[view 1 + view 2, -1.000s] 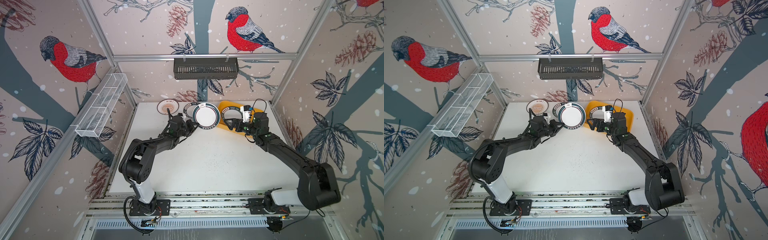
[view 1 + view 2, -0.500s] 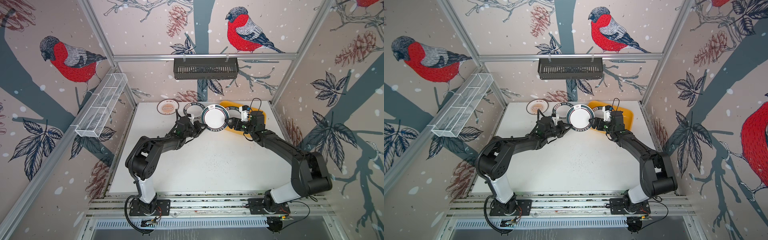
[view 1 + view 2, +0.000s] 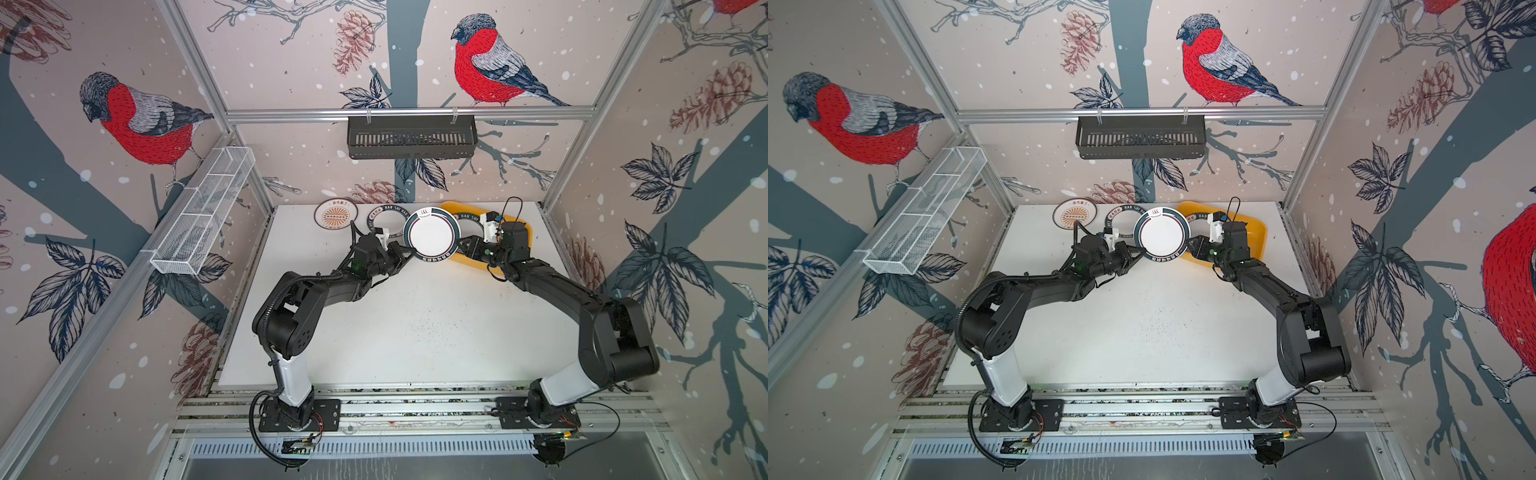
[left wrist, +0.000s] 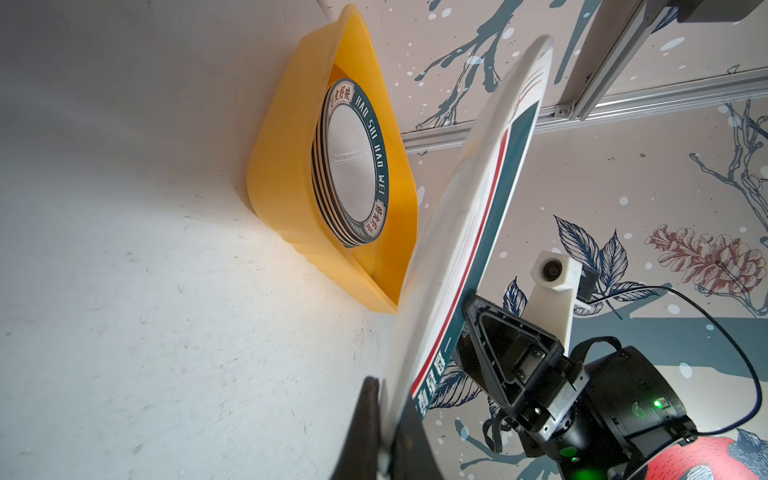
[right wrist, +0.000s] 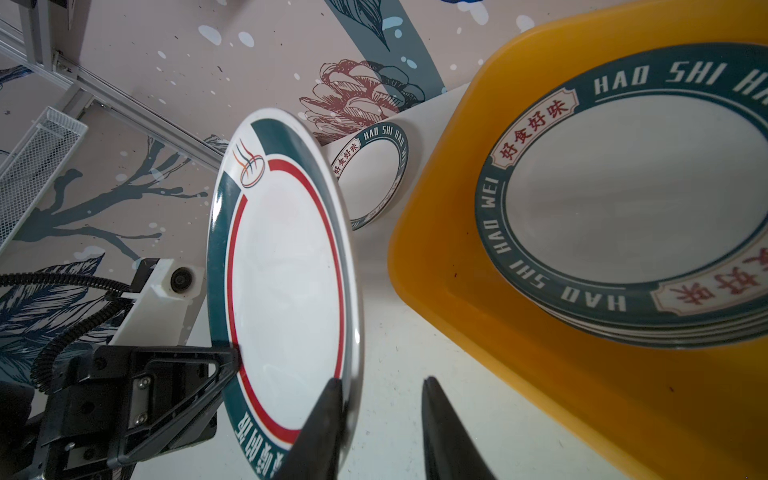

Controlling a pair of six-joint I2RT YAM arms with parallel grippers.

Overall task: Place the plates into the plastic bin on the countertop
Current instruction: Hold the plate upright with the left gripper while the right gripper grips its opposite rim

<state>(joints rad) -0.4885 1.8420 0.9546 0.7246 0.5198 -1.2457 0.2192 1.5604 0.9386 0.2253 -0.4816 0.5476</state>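
My left gripper is holding the white plate by its rim (image 3: pixel 407 238) away from the bin, so my right gripper should grip the plate's opposite rim (image 3: pixel 457 238) and put the plate in the bin.
A white plate (image 3: pixel 432 237) (image 3: pixel 1162 239) with a teal and red rim hangs tilted above the countertop (image 3: pixel 415 324), beside the yellow plastic bin (image 3: pixel 524 239) (image 4: pixel 282 166) (image 5: pixel 457 270). My left gripper (image 3: pixel 409 254) (image 4: pixel 388 399) is shut on its near-left rim. My right gripper (image 3: pixel 462 245) (image 5: pixel 382 381) straddles the opposite rim, open: one finger lies on the plate's face (image 5: pixel 286 270), the other stands apart behind it. A stack of lettered-rim plates (image 4: pixel 353 162) (image 5: pixel 631 199) lies in the bin.
An orange-sunburst plate (image 3: pixel 336 214) and a lettered-rim plate (image 3: pixel 384 216) (image 5: pixel 374 178) lie at the back of the countertop, left of the bin. A black slatted basket (image 3: pixel 411 137) hangs on the back wall, and a white wire rack (image 3: pixel 203 216) on the left wall.
My left gripper carried the plate to the right, up to the bin's edge. My right gripper came to the plate's rim and its jaws narrowed around it.
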